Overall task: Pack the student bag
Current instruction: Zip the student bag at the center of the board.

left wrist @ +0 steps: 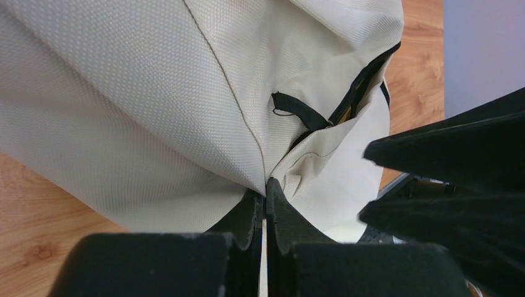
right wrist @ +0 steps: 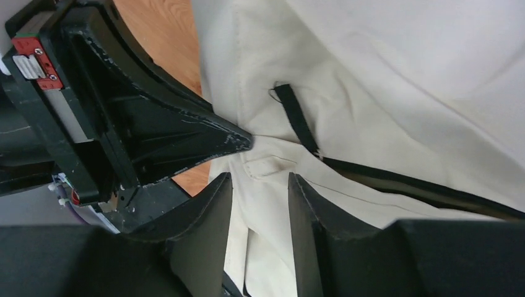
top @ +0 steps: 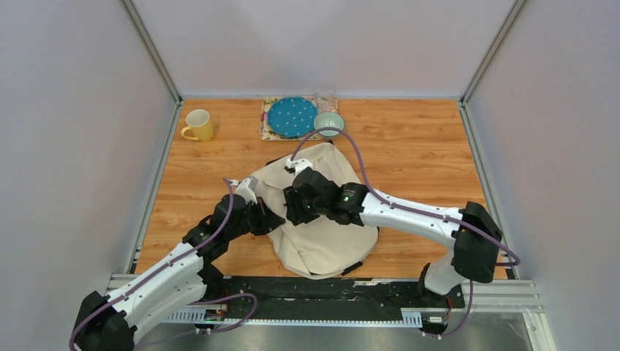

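Note:
I should keep my right gripper's open fingers going. The black zipper pull (right wrist: 297, 120) lies free ahead, so they should approach its loose end (right wrist: 282, 91) until they close there.
The student bag (top: 322, 234), a large cream fabric backpack with black zipper and straps, lies in the middle of the wooden table. My left gripper (top: 272, 219) is at the bag's left edge, shut on a pinch of its cream fabric (left wrist: 247, 142), which is pulled into a taut fold at the tips. A black zipper pull (left wrist: 300, 110) and a partly open zipper show just beyond. My right gripper (top: 294, 212) hovers over the bag's upper left, open, with cream fabric (right wrist: 263, 204) between its fingers; the zipper pull (right wrist: 297, 120) lies just ahead of it.
At the back of the table stand a yellow mug (top: 199, 125), a blue dotted plate (top: 291, 116) on a patterned mat, a light green bowl (top: 329, 123) and a clear glass (top: 324, 96). Grey walls enclose the table on three sides.

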Motion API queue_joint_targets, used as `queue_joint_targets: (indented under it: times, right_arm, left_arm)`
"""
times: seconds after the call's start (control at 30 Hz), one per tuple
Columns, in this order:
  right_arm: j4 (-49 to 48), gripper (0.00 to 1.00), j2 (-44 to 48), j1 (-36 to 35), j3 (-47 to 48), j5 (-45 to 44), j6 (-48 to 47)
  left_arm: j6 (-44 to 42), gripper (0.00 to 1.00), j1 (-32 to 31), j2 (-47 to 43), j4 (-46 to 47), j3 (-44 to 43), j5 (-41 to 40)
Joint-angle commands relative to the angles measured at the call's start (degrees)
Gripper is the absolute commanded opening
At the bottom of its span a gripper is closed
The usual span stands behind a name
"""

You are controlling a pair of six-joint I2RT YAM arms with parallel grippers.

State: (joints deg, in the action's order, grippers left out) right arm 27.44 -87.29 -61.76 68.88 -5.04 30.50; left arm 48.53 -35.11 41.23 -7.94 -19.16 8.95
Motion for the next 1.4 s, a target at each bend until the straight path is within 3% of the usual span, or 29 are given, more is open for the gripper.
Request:
queue_joint_targets:
  times: [0.0, 0.63, 0.93, 1.0, 1.37]
  right_arm:
    - [-1.25, 0.43, -3.85, -2.05, 4.76, -3.21, -2.90]
    - [1.04, 0.45, -13.87, -3.19, 10.13, -12.19, -8.00]
    - [1.65, 0.15, -15.28, -3.11, 10.22, -15.00, -7.65]
    - [1.65, 0.02, -15.11, -3.11, 10.13, -15.61, -7.56]
    - [0.51, 0.00, -7.12, -1.44, 5.22, -21.77, -4.75]
  left_arm:
    - [-0.81, 0.00, 0.40, -1.33, 2.67, -0.71, -0.34]
    - [-0.19, 0.00, 0.40, -2.03, 2.94, 0.00, 0.45]
    - [-0.28, 0.00, 0.40, -3.00, 2.58, 0.70, 0.19]
    - [-0.28, 0.00, 0.40, -3.09, 2.41, 0.79, 0.19]
    - [-0.28, 0.00, 0.40, -4.93, -1.11, 2.19, -1.92]
